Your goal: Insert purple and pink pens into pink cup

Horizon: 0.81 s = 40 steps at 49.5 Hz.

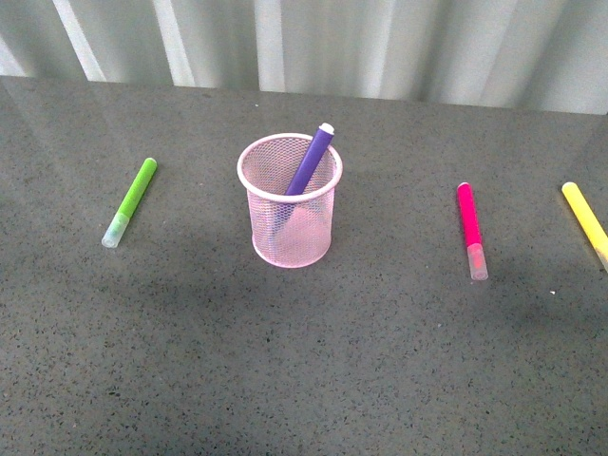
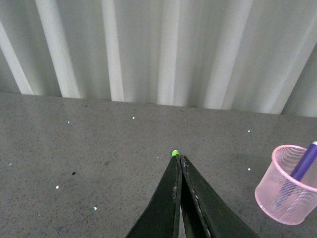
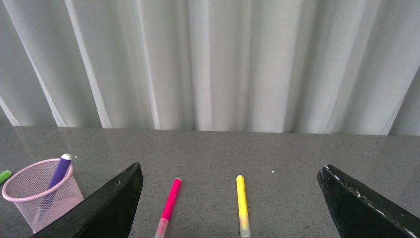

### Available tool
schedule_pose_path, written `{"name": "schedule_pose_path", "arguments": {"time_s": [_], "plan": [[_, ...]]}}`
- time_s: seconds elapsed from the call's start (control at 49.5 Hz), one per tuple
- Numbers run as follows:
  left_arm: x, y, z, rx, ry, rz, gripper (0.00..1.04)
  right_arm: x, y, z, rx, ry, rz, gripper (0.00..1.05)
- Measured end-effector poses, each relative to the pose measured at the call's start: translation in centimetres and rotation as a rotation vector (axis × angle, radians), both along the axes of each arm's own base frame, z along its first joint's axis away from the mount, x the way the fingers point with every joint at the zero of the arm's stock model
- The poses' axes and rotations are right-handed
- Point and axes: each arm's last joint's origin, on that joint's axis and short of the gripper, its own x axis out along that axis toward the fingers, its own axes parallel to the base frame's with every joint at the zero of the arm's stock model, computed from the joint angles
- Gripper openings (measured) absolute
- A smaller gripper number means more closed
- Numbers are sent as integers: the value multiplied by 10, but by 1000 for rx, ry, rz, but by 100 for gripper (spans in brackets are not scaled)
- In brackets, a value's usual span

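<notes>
My gripper is going to lower the pink pen into the pink cup. The pen will stick out too, because the purple pen's end (image 2: pixel 310 150) pokes above the pink cup's rim.
The pink cup (image 1: pixel 290 204) stands upright mid-table, with the purple pen (image 1: pixel 311 159) leaning inside it, end poking above the rim. The pink pen (image 1: pixel 470 228) lies flat on the table to the cup's right, clear cap toward me. Neither arm shows in the front view. In the left wrist view my left gripper (image 2: pixel 178 158) is shut and empty, the cup (image 2: pixel 287 186) off to one side of it. In the right wrist view my right gripper (image 3: pixel 230 173) is open wide, with the pink pen (image 3: pixel 170 202) lying between its fingers and the cup (image 3: pixel 42 196) beyond one finger.
A lime-green marker (image 1: pixel 131 200) lies left of the cup; its tip (image 2: pixel 175 153) shows just past my left fingertips. A yellow marker (image 1: pixel 585 220) lies at the table's right edge, beside the pink pen (image 3: pixel 241 204). A pleated white curtain (image 1: pixel 304 43) backs the table.
</notes>
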Motion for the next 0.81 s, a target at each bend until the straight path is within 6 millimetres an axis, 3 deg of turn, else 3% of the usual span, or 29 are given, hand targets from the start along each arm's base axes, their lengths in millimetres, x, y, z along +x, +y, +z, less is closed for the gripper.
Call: {"name": "schedule_pose_path", "arguments": {"time_s": [0.807], "plan": [[-30, 0, 12, 0, -43, -2, 4, 0, 0, 0, 0, 0, 0, 98]]}}
